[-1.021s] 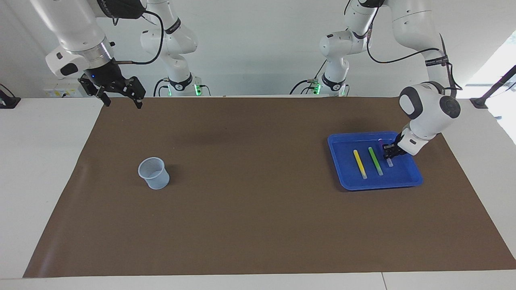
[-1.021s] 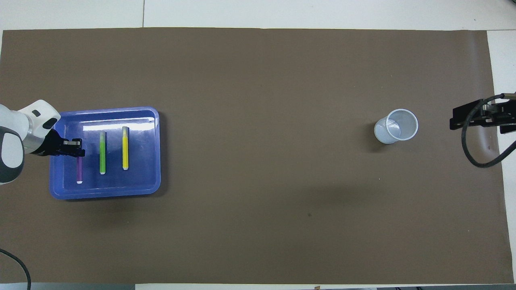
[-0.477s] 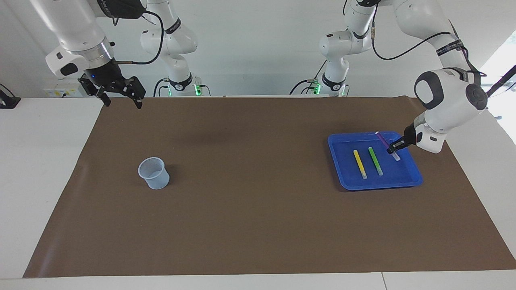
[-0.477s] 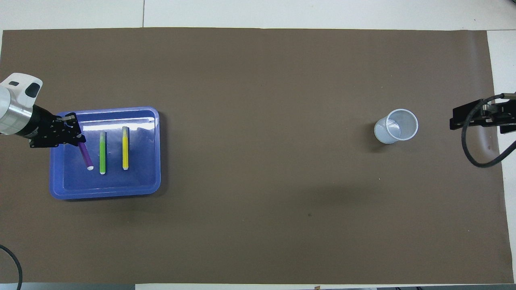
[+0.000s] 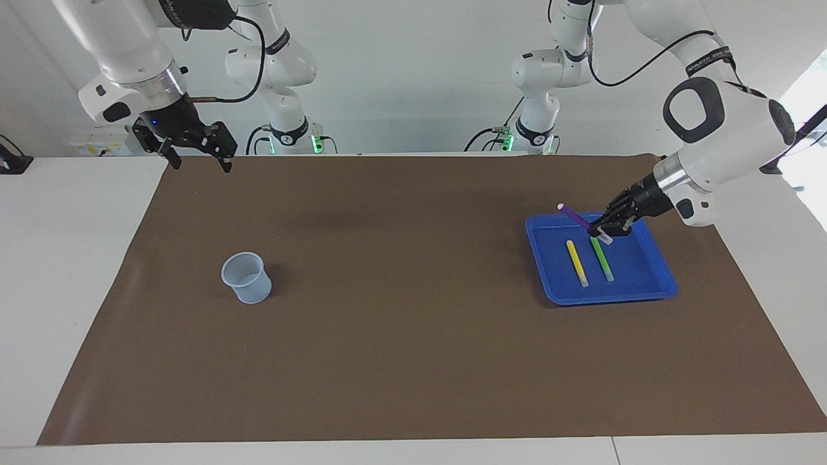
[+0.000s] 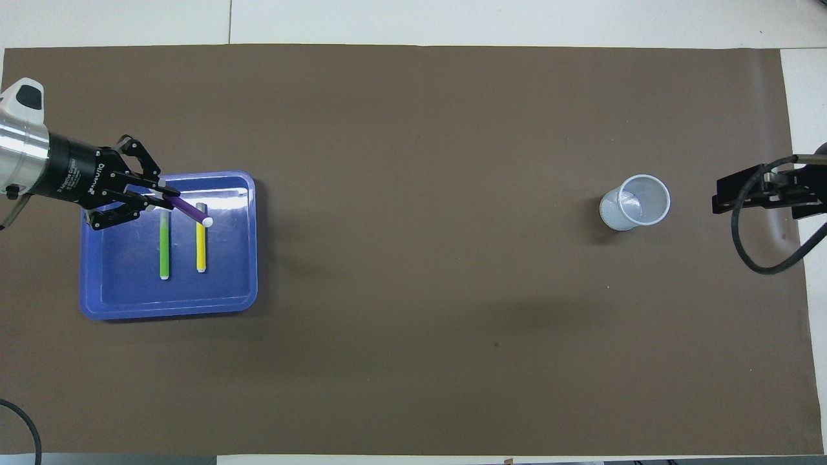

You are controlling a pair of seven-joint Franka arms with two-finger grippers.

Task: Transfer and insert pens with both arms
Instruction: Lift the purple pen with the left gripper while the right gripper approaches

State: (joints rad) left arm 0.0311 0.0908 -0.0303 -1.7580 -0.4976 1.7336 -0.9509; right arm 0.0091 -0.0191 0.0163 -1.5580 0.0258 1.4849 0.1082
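Observation:
My right gripper should keep moving toward the pen, because the purple pen's loose end [image 6: 195, 214] sticks out of my left gripper toward the middle. It should then close on that end [image 6: 207, 221].
My left gripper [image 5: 601, 230] [image 6: 163, 197] is shut on the purple pen [image 5: 575, 217] [image 6: 189, 209] and holds it up in the air over the blue tray [image 5: 654, 289] [image 6: 239, 303], the pen's whitish end pointing toward the middle of the table. The green pen [image 5: 603, 261] [image 6: 164, 248] and the yellow pen [image 5: 576, 262] [image 6: 201, 248] lie side by side in the tray. My right gripper [image 5: 196, 157] [image 6: 762, 194] hangs open, waiting high over the mat's edge at the right arm's end, with nothing between its fingers.
A pale blue plastic cup [image 5: 246, 278] [image 6: 635, 202] stands upright on the brown mat [image 5: 400, 336] toward the right arm's end. My two white arms with green-lit bases [image 5: 291, 132] stand at the robots' edge of the table.
The left gripper has lifted the purple pen out of the tray and swung it level, its whitish end turning toward the table's middle. The right arm has barely moved.

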